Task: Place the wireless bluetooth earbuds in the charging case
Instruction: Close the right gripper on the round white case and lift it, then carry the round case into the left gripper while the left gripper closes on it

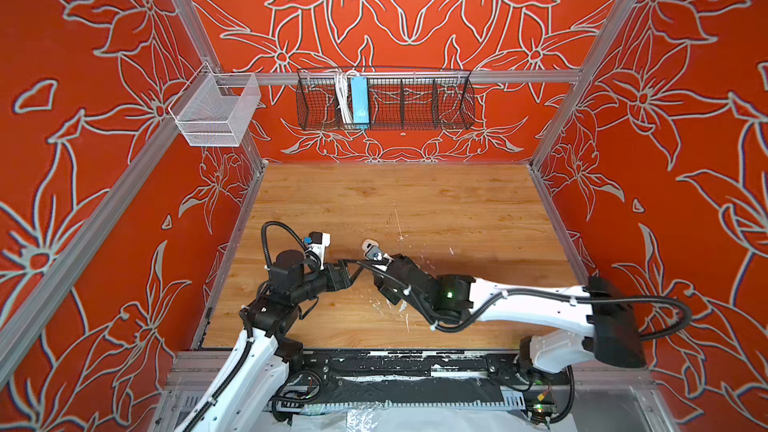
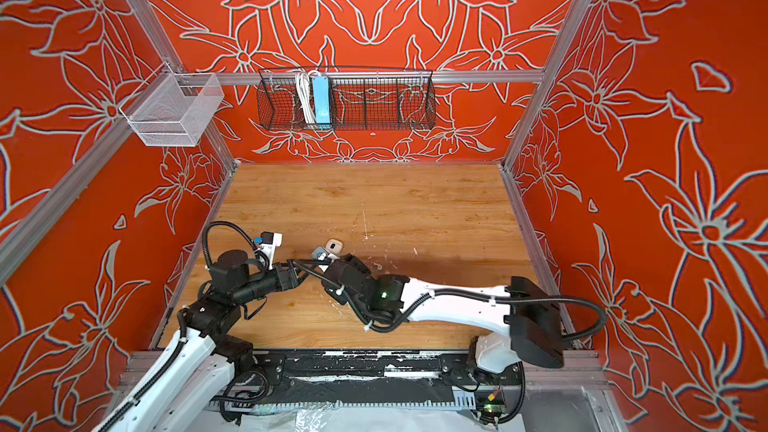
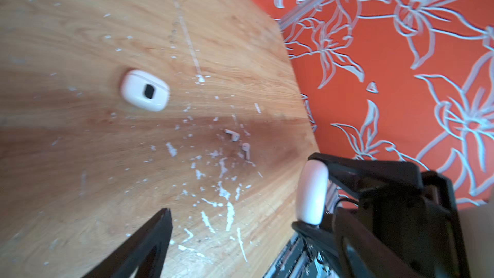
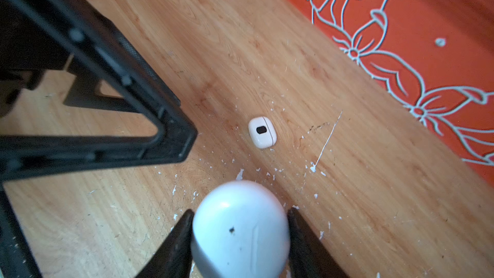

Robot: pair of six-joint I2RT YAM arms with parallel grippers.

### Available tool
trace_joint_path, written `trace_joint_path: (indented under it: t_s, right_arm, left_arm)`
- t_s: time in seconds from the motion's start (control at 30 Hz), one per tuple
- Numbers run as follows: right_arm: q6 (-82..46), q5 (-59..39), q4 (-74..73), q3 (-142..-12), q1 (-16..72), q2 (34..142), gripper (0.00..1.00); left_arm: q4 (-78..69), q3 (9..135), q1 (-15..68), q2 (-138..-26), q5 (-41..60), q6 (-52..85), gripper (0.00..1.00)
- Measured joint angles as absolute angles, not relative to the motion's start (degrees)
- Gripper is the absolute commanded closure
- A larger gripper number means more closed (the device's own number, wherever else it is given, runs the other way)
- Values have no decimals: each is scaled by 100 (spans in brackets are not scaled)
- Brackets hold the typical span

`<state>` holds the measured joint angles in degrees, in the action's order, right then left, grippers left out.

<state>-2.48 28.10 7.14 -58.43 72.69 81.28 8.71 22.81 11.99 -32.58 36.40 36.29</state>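
The charging case (image 3: 311, 193) is outside the gap between my left gripper's open fingers, so next my right gripper moves back and tips the case into that gap (image 3: 249, 239).
My right gripper (image 4: 240, 236) is shut on a white rounded charging case (image 4: 240, 225), one black finger on each side, above the wooden table (image 1: 415, 201). From the left wrist view this held case (image 3: 311, 192) shows edge-on. A second white rounded case-like piece (image 4: 262, 132) with a black oblong mark lies flat on the table (image 3: 144, 90); in a top view it (image 2: 333, 246) sits just beyond the right gripper (image 2: 322, 253). The two earbuds (image 3: 232, 135) (image 3: 246, 149), tiny, white and stemmed, lie side by side among paint flecks. My left gripper (image 3: 247, 250) is open and empty, close beside the right one (image 1: 353, 274).
White paint flecks (image 3: 230, 209) are scattered over the table's near half. A black wire basket (image 1: 415, 101) with a blue power strip (image 1: 359, 99) and a white mesh basket (image 1: 216, 112) hang on the walls. A black rail (image 1: 395, 361) runs along the front edge.
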Motion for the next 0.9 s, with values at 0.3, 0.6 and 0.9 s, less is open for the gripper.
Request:
trace_joint_path:
  t_s: [0.3,0.6,0.9]
  right_arm:
    - [1059,2967,80,-5413,7828,7397,57]
    - [1747,2991,-443,-5231,7964,7168,58]
    - [1992,3391,-703,-5019,7996,7137,60]
  left_arm:
    - [311,2276,1258,-3306,4648,3929,19]
    - [158,2276,1855,-3277,4587,3898,29]
    - [585,2355,2003,-2733,4040,3741,30]
